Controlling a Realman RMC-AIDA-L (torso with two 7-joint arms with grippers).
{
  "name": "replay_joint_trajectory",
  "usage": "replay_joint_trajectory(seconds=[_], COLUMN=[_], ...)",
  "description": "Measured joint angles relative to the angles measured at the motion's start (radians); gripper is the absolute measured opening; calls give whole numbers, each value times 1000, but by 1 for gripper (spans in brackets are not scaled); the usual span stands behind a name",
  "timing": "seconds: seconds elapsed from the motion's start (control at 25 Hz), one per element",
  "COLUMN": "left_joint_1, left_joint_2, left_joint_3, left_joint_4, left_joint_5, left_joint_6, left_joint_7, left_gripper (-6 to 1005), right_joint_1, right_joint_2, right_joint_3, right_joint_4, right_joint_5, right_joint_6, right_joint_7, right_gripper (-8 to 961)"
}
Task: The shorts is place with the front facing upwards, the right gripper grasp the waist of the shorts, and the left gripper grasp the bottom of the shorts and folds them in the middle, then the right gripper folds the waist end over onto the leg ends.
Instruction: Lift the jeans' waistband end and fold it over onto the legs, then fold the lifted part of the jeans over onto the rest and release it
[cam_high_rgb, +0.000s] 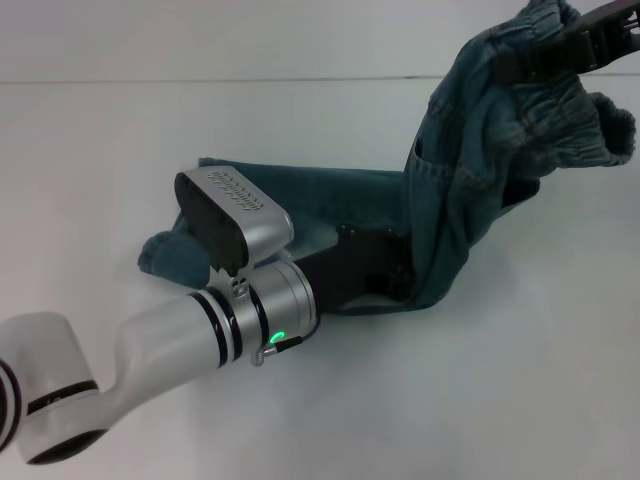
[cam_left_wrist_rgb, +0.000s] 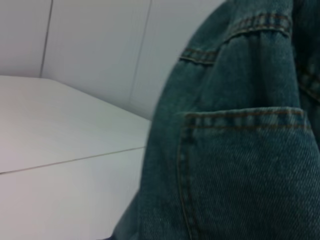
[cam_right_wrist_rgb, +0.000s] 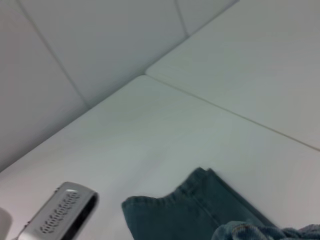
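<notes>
Next, my left gripper moves back out of the way before my right gripper lays the waist over the leg ends (cam_high_rgb: 172, 258), because my left gripper lies across the shorts (cam_high_rgb: 432, 258) under the hanging fold.
The blue-green denim shorts (cam_high_rgb: 330, 195) lie partly on the white table, with the leg ends (cam_high_rgb: 165, 255) flat at the left. The gathered waist (cam_high_rgb: 560, 110) is lifted high at the upper right, where my right gripper (cam_high_rgb: 585, 40) is shut on it. Denim hangs from there down to the table. My left gripper (cam_high_rgb: 400, 265) reaches in low from the left, its black tip buried under that hanging fold. In the left wrist view a pocket with orange stitching (cam_left_wrist_rgb: 240, 165) fills the right side. The right wrist view shows the leg ends (cam_right_wrist_rgb: 185, 210) far below.
The white table (cam_high_rgb: 500, 390) spreads all around the shorts, with its back edge near a pale wall (cam_high_rgb: 250, 40). My left arm's white forearm with the green light (cam_high_rgb: 278, 338) crosses the front left, carrying its silver camera housing (cam_high_rgb: 235, 210).
</notes>
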Motion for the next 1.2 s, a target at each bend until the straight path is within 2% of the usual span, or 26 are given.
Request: replay_joint_trajectory(seconds=[0.2, 0.56, 0.76, 0.96, 1.2], left_joint_1=[-4, 2, 89, 202, 272], left_joint_2=[0, 0, 1, 5, 6], left_joint_3=[-117, -276, -346, -382, -445], left_joint_4=[-22, -82, -22, 95, 177], left_joint_5=[143, 337, 352, 349, 346], left_joint_6=[-12, -40, 13, 150, 210], left_joint_7=[1, 26, 36, 16, -6], left_gripper=[2, 1, 1, 1, 1], right_joint_1=[19, 29, 17, 8, 26], right_joint_2=[-1, 0, -10, -14, -15], right_joint_3=[-6, -11, -21, -21, -27], right_joint_4=[-2, 6, 17, 26, 79], right_joint_5=[1, -4, -8, -31, -35], right_joint_6=[-3, 4, 10, 20, 46], right_joint_7=[4, -4, -9, -25, -66], right_gripper=[115, 112, 111, 110, 111])
